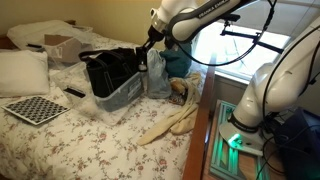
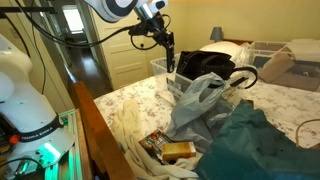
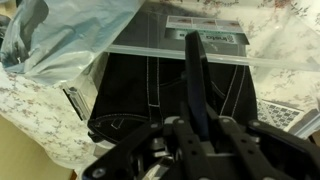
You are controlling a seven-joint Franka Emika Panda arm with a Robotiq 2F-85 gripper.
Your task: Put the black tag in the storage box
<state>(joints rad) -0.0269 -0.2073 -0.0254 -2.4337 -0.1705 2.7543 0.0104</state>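
Observation:
The black tag is hanging next to the storage box's end rim (image 1: 142,78), so my gripper should move it farther in over the black bag (image 1: 113,70) first, and then go down and open.
My gripper (image 1: 148,48) hangs over the near end of the storage box (image 1: 128,97), a clear bluish bin on the bed that holds a big black fabric bag (image 1: 108,70). In the wrist view my gripper (image 3: 205,135) is shut on the black tag (image 3: 195,75), a long thin strip pointing down at the bag (image 3: 150,95) and the box rim (image 3: 150,50). The gripper (image 2: 170,52) also shows above the box wall (image 2: 160,68) in an exterior view.
A crumpled grey plastic bag (image 1: 157,75) leans on the box's end. A brown cardboard box (image 1: 62,45), pillow (image 1: 22,70), checkered board (image 1: 35,108) and black remote-like bar (image 1: 75,93) lie on the bed. Teal cloth (image 2: 250,140) and cream cloth (image 1: 170,122) lie near the bed edge.

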